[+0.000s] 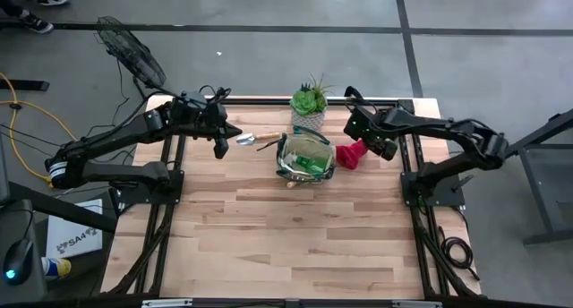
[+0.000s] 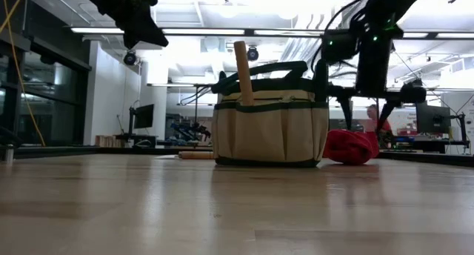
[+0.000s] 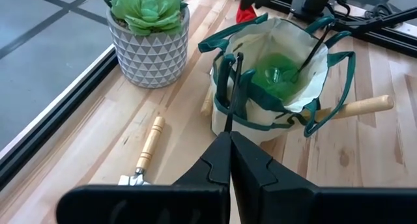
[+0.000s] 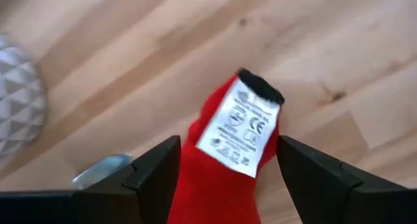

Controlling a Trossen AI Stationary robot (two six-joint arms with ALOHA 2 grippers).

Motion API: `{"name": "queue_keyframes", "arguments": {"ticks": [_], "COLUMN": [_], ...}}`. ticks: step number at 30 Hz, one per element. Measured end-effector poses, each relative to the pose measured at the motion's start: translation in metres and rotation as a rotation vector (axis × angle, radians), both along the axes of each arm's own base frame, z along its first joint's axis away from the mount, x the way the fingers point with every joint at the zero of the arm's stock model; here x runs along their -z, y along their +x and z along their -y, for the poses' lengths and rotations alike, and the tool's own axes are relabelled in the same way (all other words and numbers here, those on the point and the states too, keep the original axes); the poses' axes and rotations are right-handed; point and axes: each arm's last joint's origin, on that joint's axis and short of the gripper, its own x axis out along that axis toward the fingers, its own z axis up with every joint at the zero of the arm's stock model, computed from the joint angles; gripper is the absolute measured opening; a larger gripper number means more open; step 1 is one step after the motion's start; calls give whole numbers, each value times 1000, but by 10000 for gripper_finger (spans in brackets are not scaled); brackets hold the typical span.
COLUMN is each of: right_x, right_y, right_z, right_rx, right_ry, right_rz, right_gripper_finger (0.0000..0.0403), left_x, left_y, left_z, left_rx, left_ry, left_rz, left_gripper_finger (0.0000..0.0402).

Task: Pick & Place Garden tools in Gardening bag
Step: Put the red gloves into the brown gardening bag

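The white label (image 4: 239,129) is attached to the red piece at the black cuff (image 4: 262,86), so I expect the label's far end to stick out flat when the robot lifts the bunched cloth.
The khaki gardening bag (image 1: 304,158) with green trim stands at the table's middle. In it lie a green spray bottle (image 3: 277,74) and dark-handled shears (image 3: 231,87). A wooden handle (image 2: 243,73) sticks up out of a side pocket. A wooden-handled trowel (image 1: 255,140) lies on the table left of the bag. The red piece (image 1: 351,154) with a white label (image 4: 240,127) lies on the table right of the bag. My left gripper (image 1: 220,147) is shut and empty above the trowel's left side. My right gripper (image 4: 228,178) is open, its fingers on either side of the red piece, above it.
A green succulent in a white patterned pot (image 1: 309,106) stands just behind the bag at the far edge. Dark frame rails (image 1: 407,165) run along the table's left and right sides. The near half of the wooden table (image 1: 286,245) is bare wood.
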Motion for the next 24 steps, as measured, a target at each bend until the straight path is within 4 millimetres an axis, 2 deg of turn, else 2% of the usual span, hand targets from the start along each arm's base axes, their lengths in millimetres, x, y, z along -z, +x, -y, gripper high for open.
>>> {"name": "queue_keyframes", "arguments": {"ticks": [5, 9, 16, 24], "right_x": [16, 25, 28, 28], "right_y": [6, 11, 14, 22], "right_z": [3, 6, 5, -2], "right_rx": [73, 94, 136, 97], "right_ry": [80, 73, 73, 62], "right_rz": [-28, -39, -44, -11], "right_gripper_finger": [244, 244, 244, 243], "left_x": [1, 3, 4, 4], "left_y": [-1, -1, -2, -1], "left_z": [0, 1, 3, 3], "left_rx": [0, 7, 49, 62], "left_ry": [-7, -17, -41, -46], "left_rz": [-15, -27, -34, -30], "left_gripper_finger": [0, 0, 0, 0]}}
